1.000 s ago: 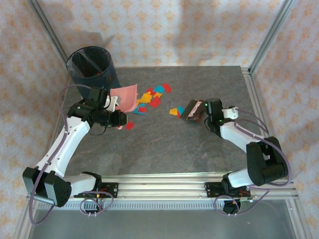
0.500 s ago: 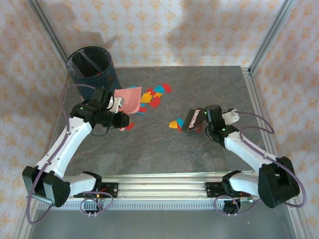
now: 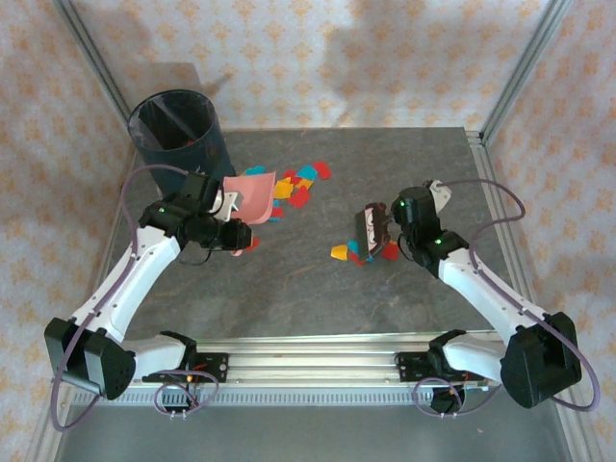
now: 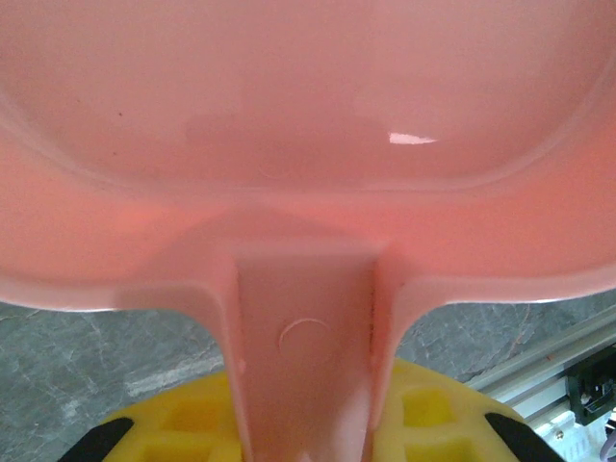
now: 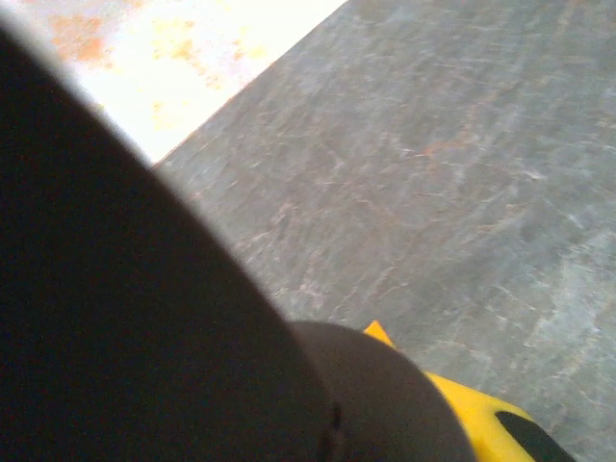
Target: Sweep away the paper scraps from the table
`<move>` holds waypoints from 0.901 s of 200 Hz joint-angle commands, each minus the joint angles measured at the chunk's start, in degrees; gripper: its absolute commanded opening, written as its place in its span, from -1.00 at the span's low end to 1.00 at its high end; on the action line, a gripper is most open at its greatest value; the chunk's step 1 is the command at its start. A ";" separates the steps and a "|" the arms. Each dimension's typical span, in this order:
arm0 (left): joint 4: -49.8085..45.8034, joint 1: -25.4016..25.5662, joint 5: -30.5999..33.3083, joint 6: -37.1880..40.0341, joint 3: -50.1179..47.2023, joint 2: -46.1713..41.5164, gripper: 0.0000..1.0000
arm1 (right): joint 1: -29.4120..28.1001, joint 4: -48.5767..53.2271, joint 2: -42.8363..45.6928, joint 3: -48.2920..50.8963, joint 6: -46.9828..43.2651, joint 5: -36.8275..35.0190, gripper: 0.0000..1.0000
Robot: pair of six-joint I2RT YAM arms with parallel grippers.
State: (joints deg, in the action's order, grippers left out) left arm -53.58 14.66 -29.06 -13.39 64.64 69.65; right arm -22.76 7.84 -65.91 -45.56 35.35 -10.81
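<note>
My right gripper is still to sweep the scraps (image 3: 341,252) that lie under the brush into the pink dustpan (image 3: 254,197), which is far from them. My left gripper should first bring the dustpan next to the scraps.
The paper scraps lie in two groups on the table (image 3: 318,289): a red, yellow and teal cluster (image 3: 295,185) at the back middle, and a few pieces (image 3: 348,252) nearer the centre. My left gripper (image 3: 223,207) is shut on the handle (image 4: 306,337) of a pink dustpan (image 3: 250,195), whose mouth sits at the left edge of the back cluster. One red scrap (image 3: 252,243) lies just below that gripper. My right gripper (image 3: 397,216) is shut on a dark brush (image 3: 371,226), which stands over the small central group. The brush (image 5: 125,289) hides the lower left of the right wrist view.
A dark bin (image 3: 173,130) stands at the back left corner, behind the left arm. Silver rails (image 3: 318,361) edge the table in front. A red scrap (image 3: 390,252) lies beside the brush. Bare stone surface (image 5: 433,144) stretches beyond the brush.
The right arm drew the brush toward the near side, dragging the few central scraps with it. The dustpan shifted slightly right, toward the back cluster.
</note>
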 commanded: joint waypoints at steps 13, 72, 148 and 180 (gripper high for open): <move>-0.16 0.69 1.81 1.13 -1.32 -0.32 -1.00 | -1.99 -1.26 -0.82 -3.81 -8.95 7.98 -1.00; -0.12 0.73 1.49 1.17 -1.22 0.23 -1.00 | -6.14 1.96 -9.42 -9.34 -15.62 18.20 -1.00; -0.82 1.24 1.95 1.62 -1.18 0.61 -1.00 | -8.44 4.02 -14.27 -10.42 -16.70 12.64 -1.00; -0.73 1.49 1.94 1.61 -1.09 1.26 -1.00 | -8.54 7.32 -12.81 -10.27 -17.54 3.44 -1.00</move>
State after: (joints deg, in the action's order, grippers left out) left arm -53.60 15.40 -28.03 -13.34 63.57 70.28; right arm -31.16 9.74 -79.55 -55.22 20.91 3.55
